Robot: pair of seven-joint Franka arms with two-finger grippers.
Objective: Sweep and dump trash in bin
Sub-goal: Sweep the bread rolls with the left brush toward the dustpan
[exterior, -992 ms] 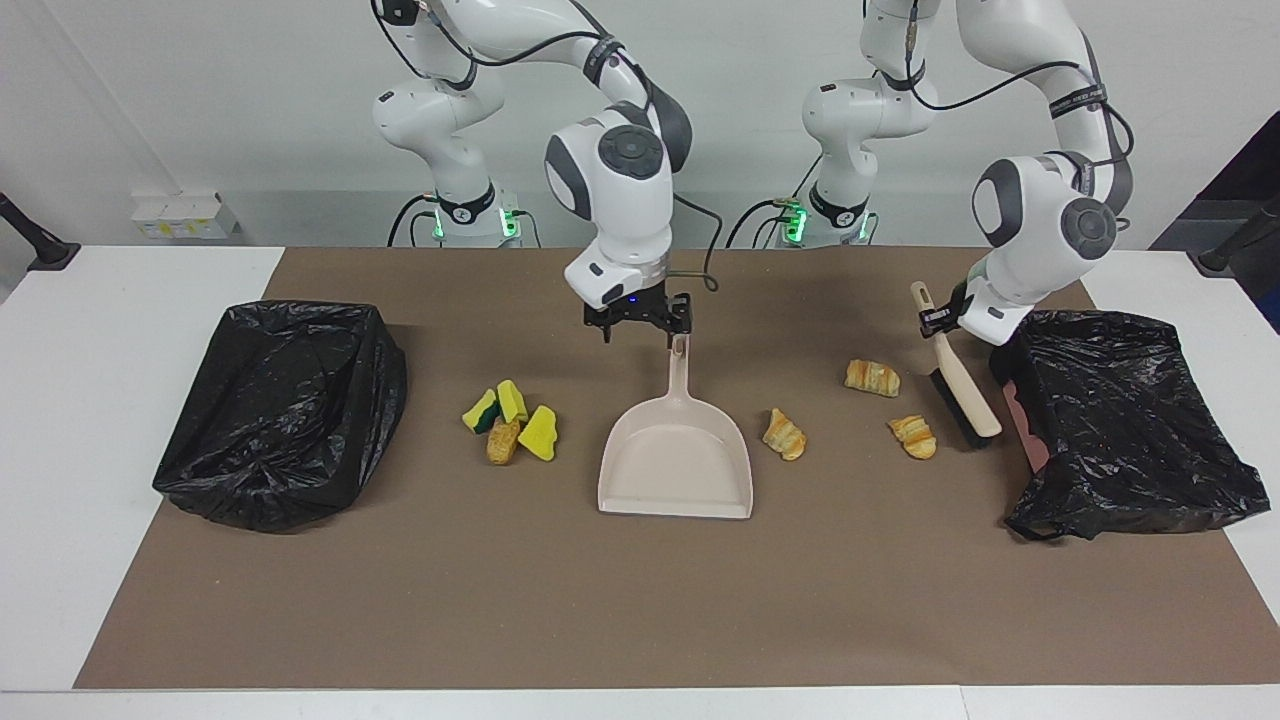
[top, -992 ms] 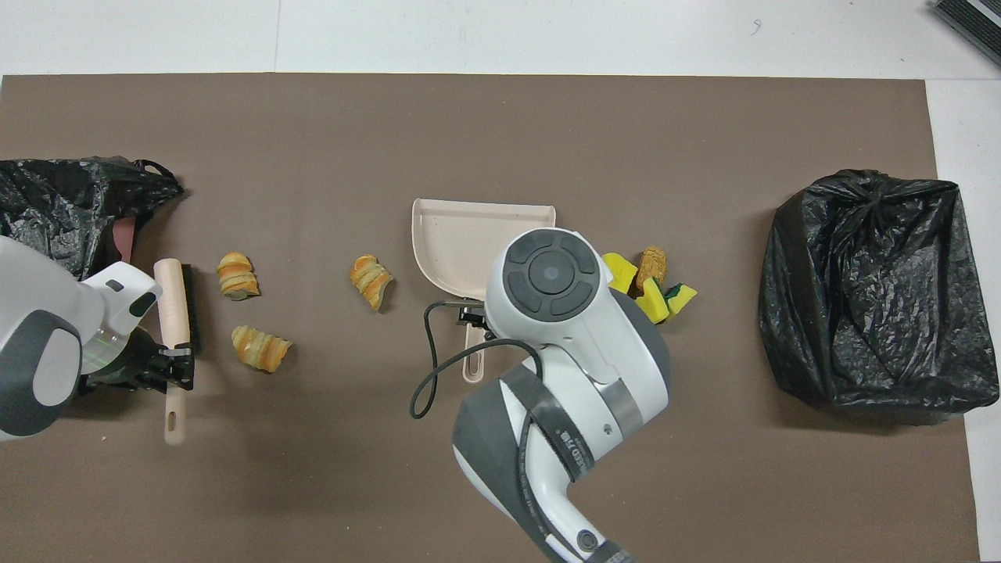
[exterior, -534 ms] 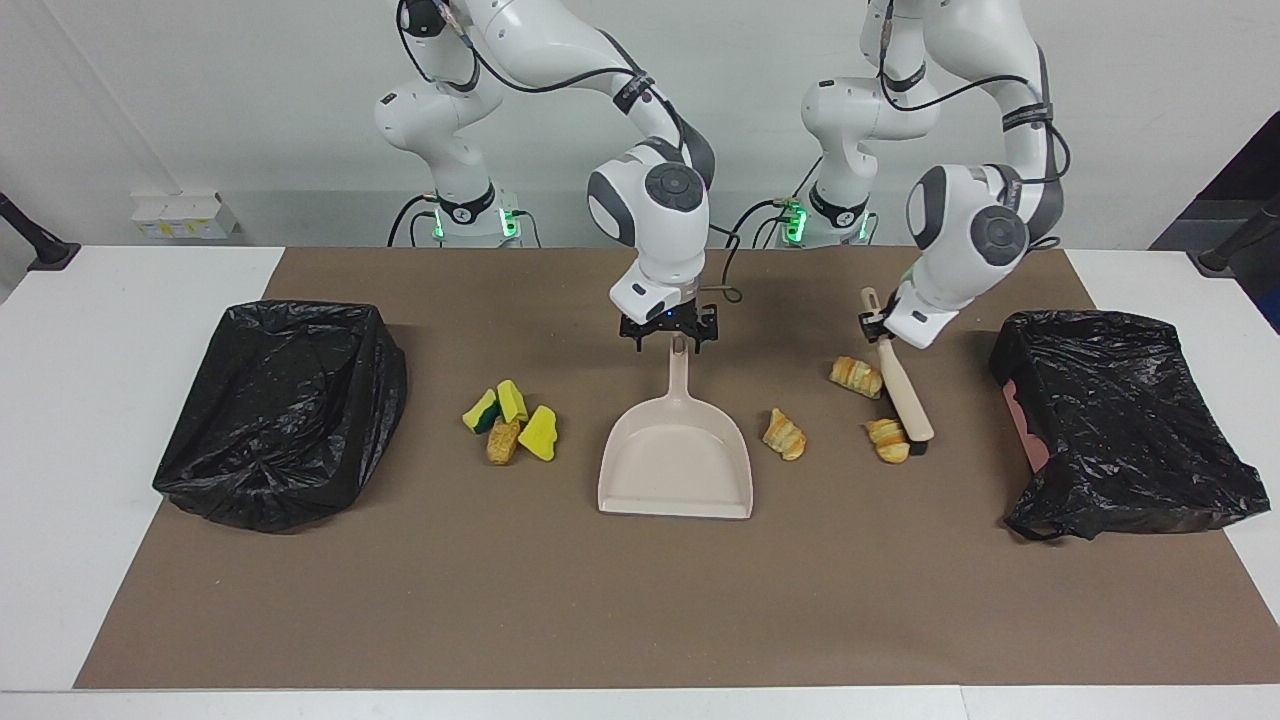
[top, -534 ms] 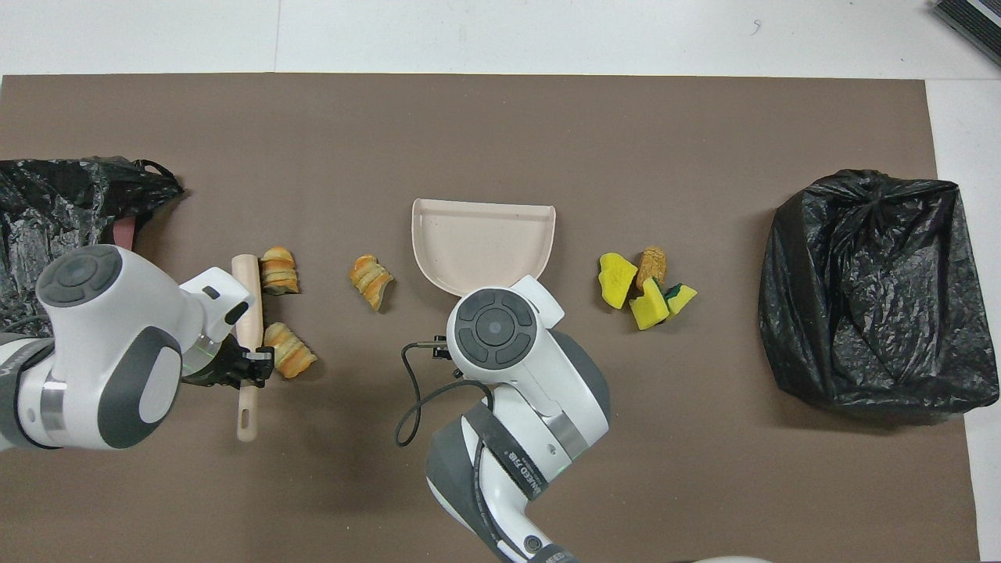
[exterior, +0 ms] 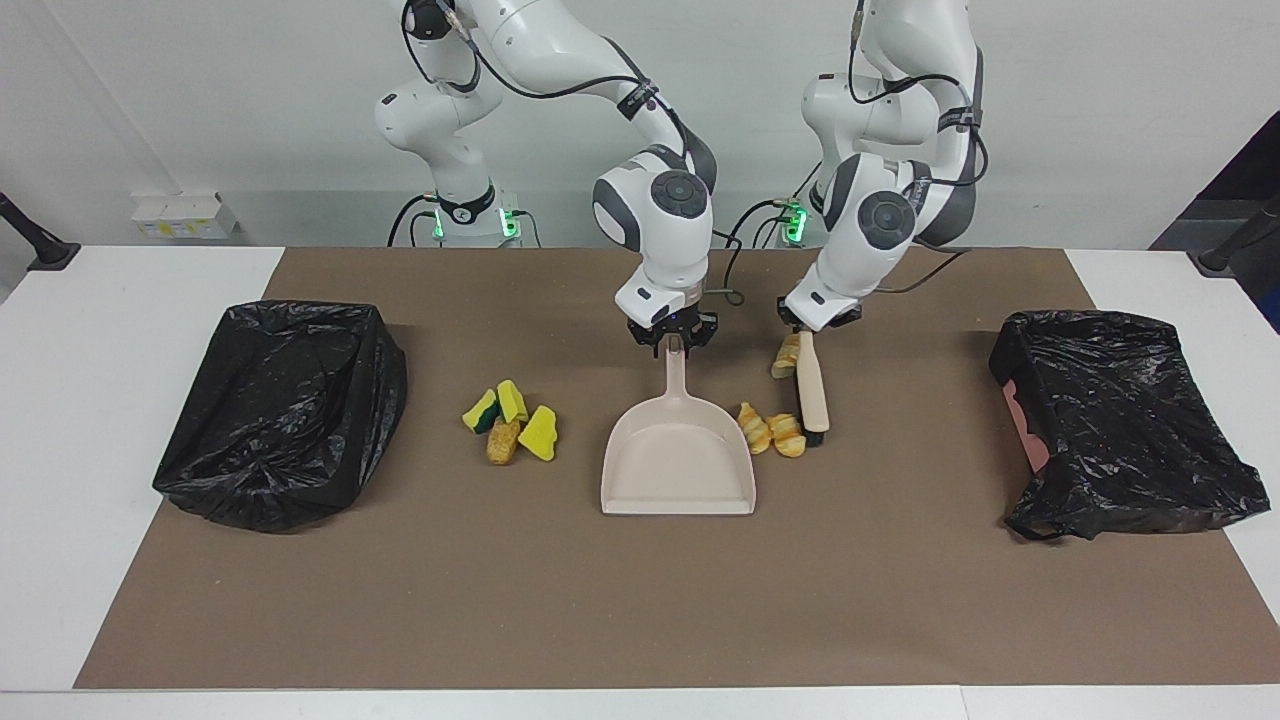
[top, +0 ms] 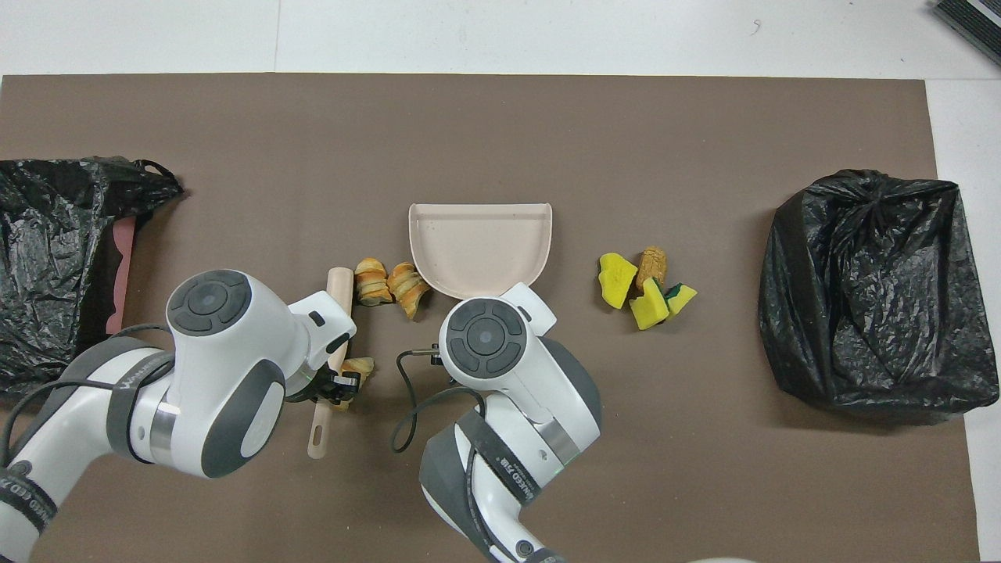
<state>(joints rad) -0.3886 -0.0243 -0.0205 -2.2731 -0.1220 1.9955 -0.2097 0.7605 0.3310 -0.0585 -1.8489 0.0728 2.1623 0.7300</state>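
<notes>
The dustpan's open edge [top: 480, 206] points away from the croissant pieces [top: 407, 287], so my right gripper needs to turn it toward them before my left gripper sweeps them in.
A beige dustpan [exterior: 678, 470] [top: 481, 242] lies mid-table with its handle toward the robots. My right gripper [exterior: 676, 338] is shut on the handle's end; its wrist hides this in the overhead view. My left gripper [exterior: 808, 322] [top: 335, 383] is shut on the handle of a beige brush [exterior: 812, 395] [top: 339, 291], which is on the mat beside the pan. Two croissant pieces [exterior: 755, 428] [exterior: 788, 436] [top: 371, 281] lie between brush and pan. A third [exterior: 787, 357] [top: 358, 367] lies by the brush handle. Yellow sponge wedges [exterior: 540, 435] [top: 616, 279] and a brown nugget [exterior: 503, 440] [top: 652, 267] lie beside the pan, toward the right arm's end.
A bin lined with a black bag [exterior: 285, 410] [top: 868, 289] stands at the right arm's end of the brown mat. Another black-bagged bin [exterior: 1120, 420] [top: 55, 234] stands at the left arm's end.
My left gripper dragged the brush toward the dustpan, pushing the croissant pieces along until one lies against the pan's side, with a second next to it. My right gripper lowered onto the dustpan handle and closed.
</notes>
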